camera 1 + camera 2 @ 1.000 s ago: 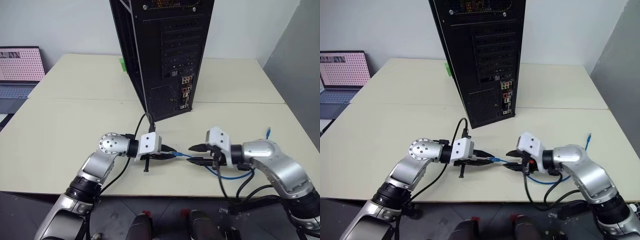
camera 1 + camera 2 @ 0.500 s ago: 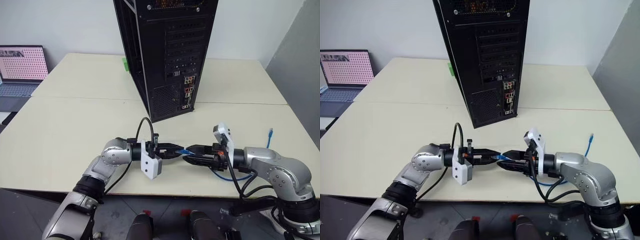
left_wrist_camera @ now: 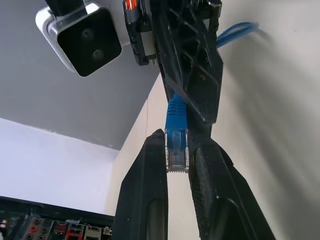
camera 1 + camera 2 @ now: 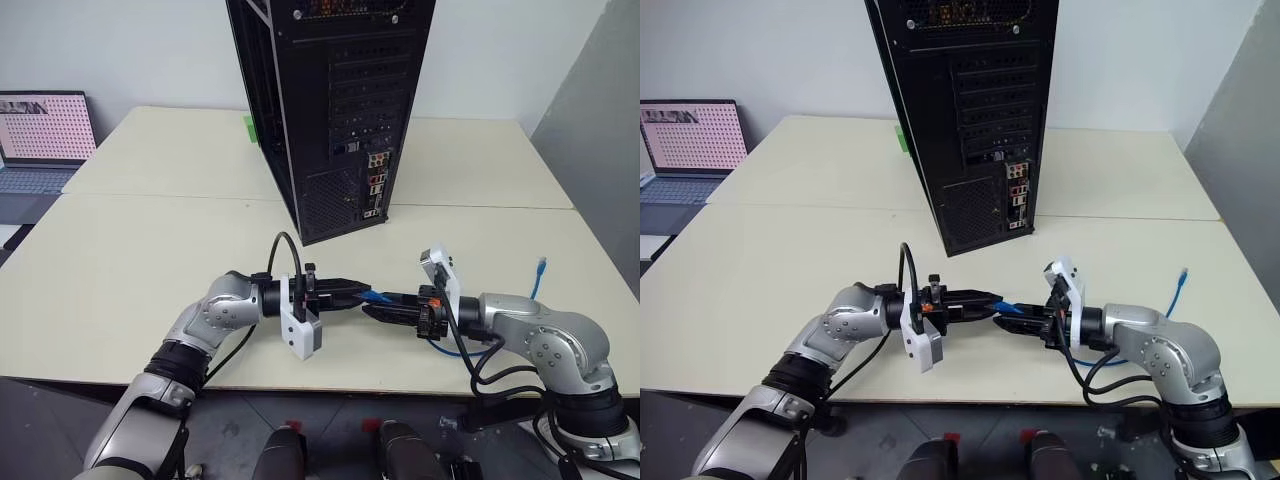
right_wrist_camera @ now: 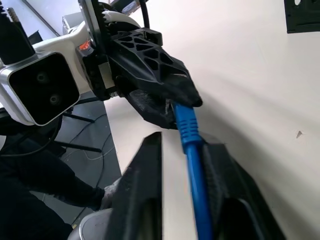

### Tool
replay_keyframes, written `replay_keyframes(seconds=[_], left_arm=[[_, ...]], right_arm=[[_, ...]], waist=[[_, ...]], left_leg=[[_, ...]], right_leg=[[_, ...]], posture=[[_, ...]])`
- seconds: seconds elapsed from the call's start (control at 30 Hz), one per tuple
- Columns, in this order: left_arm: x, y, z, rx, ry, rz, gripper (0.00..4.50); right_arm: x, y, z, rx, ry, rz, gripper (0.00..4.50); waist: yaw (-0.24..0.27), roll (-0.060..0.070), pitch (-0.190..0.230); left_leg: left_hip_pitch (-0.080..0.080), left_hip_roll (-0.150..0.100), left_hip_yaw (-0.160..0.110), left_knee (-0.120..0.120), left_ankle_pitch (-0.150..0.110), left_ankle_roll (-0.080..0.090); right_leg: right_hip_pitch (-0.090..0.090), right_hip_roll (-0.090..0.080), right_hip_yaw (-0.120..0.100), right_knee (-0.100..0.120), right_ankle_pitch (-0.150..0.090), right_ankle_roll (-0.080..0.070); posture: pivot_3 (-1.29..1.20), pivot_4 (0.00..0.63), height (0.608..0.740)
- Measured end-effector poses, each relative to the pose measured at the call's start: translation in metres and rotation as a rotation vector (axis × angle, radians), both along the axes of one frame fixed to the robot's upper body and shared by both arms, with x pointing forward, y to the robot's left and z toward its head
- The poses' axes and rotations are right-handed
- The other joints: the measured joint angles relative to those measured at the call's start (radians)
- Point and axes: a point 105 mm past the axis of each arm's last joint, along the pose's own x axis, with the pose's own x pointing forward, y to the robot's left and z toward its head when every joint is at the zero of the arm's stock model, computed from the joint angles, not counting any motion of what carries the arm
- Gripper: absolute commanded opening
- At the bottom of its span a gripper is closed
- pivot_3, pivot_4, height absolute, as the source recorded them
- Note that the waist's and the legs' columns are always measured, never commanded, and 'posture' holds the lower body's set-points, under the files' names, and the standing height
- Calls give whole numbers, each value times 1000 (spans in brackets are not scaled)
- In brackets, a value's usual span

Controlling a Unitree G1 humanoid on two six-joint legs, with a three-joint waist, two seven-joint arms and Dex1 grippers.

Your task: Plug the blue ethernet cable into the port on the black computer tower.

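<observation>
The blue cord (image 5: 197, 182) is at a slant between my right gripper's fingers. My right gripper should grab the boot (image 5: 188, 128) squarely while my left gripper keeps the plug still.
The blue ethernet cable (image 4: 458, 352) loops across the tabletop on the right. Its free end (image 4: 540, 265) lies on the table. My left gripper (image 4: 352, 291) points right and is shut on the cable's clear plug (image 3: 176, 156). Facing it, my right gripper (image 4: 372, 308) is closing on the blue cord (image 5: 192, 165) just behind the plug's boot. The two grippers meet tip to tip a little above the table. The black computer tower (image 4: 330, 110) stands behind them, its rear connector panel (image 4: 373, 185) facing me. I cannot single out the port there.
The cream table (image 4: 130, 250) is made of two tops with a seam across. A laptop (image 4: 40, 130) with a pink screen sits at the far left. A small green thing (image 4: 244, 128) shows behind the tower. Black robot wires hang off both wrists.
My right gripper's fingers stood apart around the cord and have drawn closer, but are still apart. My left wrist has rolled, so its white camera block now hangs below. The plug stays in the left gripper.
</observation>
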Motion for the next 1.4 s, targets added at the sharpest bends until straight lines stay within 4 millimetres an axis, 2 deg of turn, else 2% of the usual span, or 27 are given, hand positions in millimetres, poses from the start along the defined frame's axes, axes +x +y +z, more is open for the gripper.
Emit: replay_keyframes(seconds=[0.07, 0.63, 0.67, 0.7, 0.93, 1.13, 1.4], left_arm=[[0, 0, 0, -3, 1, -1, 312], [-4, 1, -2, -5, -1, -16, 312], [-4, 1, -2, -4, 0, -16, 312], [-4, 1, -2, -3, 1, -16, 312], [-2, 3, -8, 24, 23, -2, 310], [-2, 4, -8, 25, 23, 1, 310], [-2, 3, -7, 19, 24, 1, 310]], right_arm=[[0, 0, 0, -1, 1, -1, 6], [-2, 0, 1, -4, 32, 26, 0], [-2, 0, 1, -5, 32, 26, 622], [-2, 0, 1, -7, 31, 27, 736], [-3, -9, 5, -17, 3, 38, 2350], [-4, -12, 11, 24, 9, 31, 2359], [2, -11, 5, 41, 37, -17, 2359]], waist=[[0, 0, 0], [0, 0, 0], [0, 0, 0], [0, 0, 0], [0, 0, 0], [0, 0, 0], [0, 0, 0]], left_leg=[[0, 0, 0, 0, 0, 0], [0, 0, 0, 0, 0, 0], [0, 0, 0, 0, 0, 0], [0, 0, 0, 0, 0, 0], [0, 0, 0, 0, 0, 0], [0, 0, 0, 0, 0, 0], [0, 0, 0, 0, 0, 0]], right_leg=[[0, 0, 0, 0, 0, 0], [0, 0, 0, 0, 0, 0], [0, 0, 0, 0, 0, 0], [0, 0, 0, 0, 0, 0], [0, 0, 0, 0, 0, 0], [0, 0, 0, 0, 0, 0], [0, 0, 0, 0, 0, 0]], posture=[[0, 150, 740], [0, 150, 740], [0, 150, 740], [0, 150, 740], [0, 150, 740], [0, 150, 740], [0, 150, 740]])
